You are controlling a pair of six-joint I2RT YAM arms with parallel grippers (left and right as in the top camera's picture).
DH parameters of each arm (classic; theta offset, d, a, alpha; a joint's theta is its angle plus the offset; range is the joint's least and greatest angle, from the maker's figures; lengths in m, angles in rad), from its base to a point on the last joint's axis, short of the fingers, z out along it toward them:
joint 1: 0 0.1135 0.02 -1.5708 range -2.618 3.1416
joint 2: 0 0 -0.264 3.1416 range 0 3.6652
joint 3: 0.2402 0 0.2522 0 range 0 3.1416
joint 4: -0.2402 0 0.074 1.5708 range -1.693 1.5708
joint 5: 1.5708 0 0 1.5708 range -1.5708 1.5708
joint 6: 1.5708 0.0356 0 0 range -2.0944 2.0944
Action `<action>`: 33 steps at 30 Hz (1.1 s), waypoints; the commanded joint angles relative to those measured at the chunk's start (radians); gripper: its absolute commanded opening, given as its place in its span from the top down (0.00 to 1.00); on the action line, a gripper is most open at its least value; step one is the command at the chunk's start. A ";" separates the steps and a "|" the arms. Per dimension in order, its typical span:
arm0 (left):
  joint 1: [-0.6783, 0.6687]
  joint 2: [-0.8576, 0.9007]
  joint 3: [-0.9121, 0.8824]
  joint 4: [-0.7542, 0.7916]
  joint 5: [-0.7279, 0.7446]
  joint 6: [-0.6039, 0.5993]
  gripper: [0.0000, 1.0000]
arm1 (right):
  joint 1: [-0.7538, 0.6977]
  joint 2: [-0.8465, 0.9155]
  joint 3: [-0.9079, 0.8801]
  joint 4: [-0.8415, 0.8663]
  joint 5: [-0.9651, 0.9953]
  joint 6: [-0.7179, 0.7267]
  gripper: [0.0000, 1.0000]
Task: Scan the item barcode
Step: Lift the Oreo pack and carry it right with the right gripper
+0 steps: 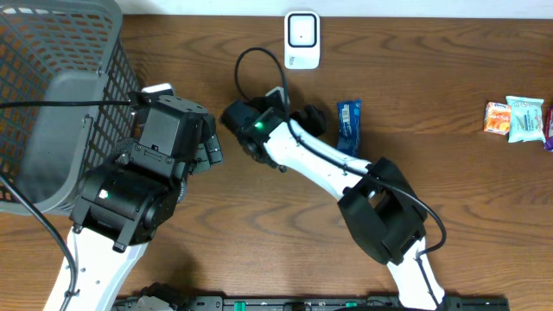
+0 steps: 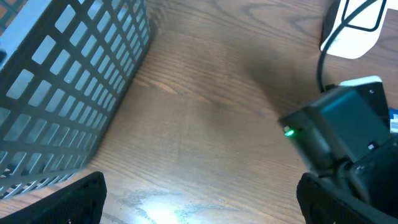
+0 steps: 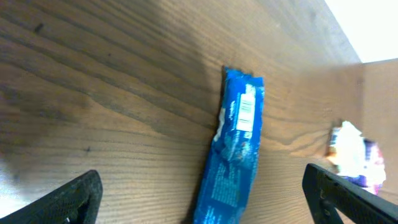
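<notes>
I should pinch the snack bar (image 1: 349, 134) with my right gripper and flip it over before scanning, because its barcode label (image 1: 346, 114) is facing up, the same way as the scanner's window.
The item, a blue snack bar (image 1: 348, 125), lies flat on the wooden table with its barcode label (image 3: 247, 112) facing up. My right gripper (image 3: 205, 202) is open above the table, and the bar (image 3: 233, 162) lies below and to the right of the wide-spread fingers. The white scanner (image 1: 302, 39) stands at the table's far edge, above and left of the bar. My left gripper (image 1: 212, 147) is open over bare wood beside the grey basket (image 1: 60, 112), with nothing between its fingers (image 2: 62, 202).
In the left wrist view, the right arm's wrist (image 2: 342, 130) with its green light is close on the right, the scanner (image 2: 354, 31) behind it. Wrapped snacks (image 1: 518, 119) lie at the far right edge. A black cable (image 1: 246, 73) loops near the scanner.
</notes>
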 commanded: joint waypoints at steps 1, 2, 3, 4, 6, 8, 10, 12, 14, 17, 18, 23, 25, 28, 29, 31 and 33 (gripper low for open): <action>0.006 0.000 0.005 -0.002 -0.010 0.010 0.02 | -0.087 -0.001 -0.042 0.024 -0.096 0.003 0.04; 0.006 0.000 0.005 -0.002 -0.010 0.010 0.02 | -0.109 -0.001 -0.050 0.033 -0.099 0.003 0.04; 0.006 0.000 0.005 -0.002 -0.010 0.010 0.02 | -0.135 -0.001 -0.061 0.043 -0.101 0.003 0.05; 0.006 0.000 0.005 -0.002 -0.010 0.010 0.02 | -0.154 -0.001 -0.069 0.056 -0.106 0.003 0.06; 0.006 0.000 0.005 -0.003 -0.010 0.010 0.02 | -0.192 -0.001 -0.085 0.087 -0.134 0.002 0.07; 0.006 0.000 0.005 -0.002 -0.010 0.010 0.02 | -0.229 -0.001 -0.098 0.112 -0.181 0.002 0.09; 0.006 0.000 0.005 -0.002 -0.010 0.010 0.02 | -0.256 -0.001 -0.106 0.133 -0.214 0.002 0.14; 0.006 0.000 0.005 -0.002 -0.010 0.010 0.02 | -0.275 -0.001 -0.114 0.151 -0.228 0.002 0.17; 0.006 0.000 0.005 -0.002 -0.010 0.010 0.02 | -0.280 -0.001 -0.126 0.173 -0.227 0.002 0.21; 0.006 0.000 0.005 -0.003 -0.010 0.010 0.02 | -0.271 0.001 -0.148 0.195 -0.225 0.002 0.30; 0.006 0.000 0.005 -0.002 -0.010 0.010 0.02 | -0.267 0.002 -0.155 0.200 -0.219 0.003 0.33; 0.006 0.000 0.005 -0.002 -0.010 0.010 0.02 | -0.254 0.003 -0.219 0.248 -0.173 0.003 0.44; 0.006 0.000 0.005 -0.002 -0.010 0.010 0.02 | -0.254 0.003 -0.244 0.267 -0.157 0.003 0.44; 0.006 0.000 0.005 -0.002 -0.010 0.010 0.02 | -0.264 0.003 -0.269 0.287 -0.155 0.003 0.48; 0.006 0.000 0.005 -0.002 -0.010 0.010 0.02 | -0.271 0.003 -0.275 0.292 -0.156 0.004 0.51; 0.006 0.000 0.005 -0.003 -0.010 0.010 0.02 | -0.288 0.003 -0.288 0.301 -0.156 0.010 0.56; 0.006 0.000 0.005 -0.002 -0.010 0.010 0.02 | -0.303 0.003 -0.306 0.318 -0.164 0.010 0.59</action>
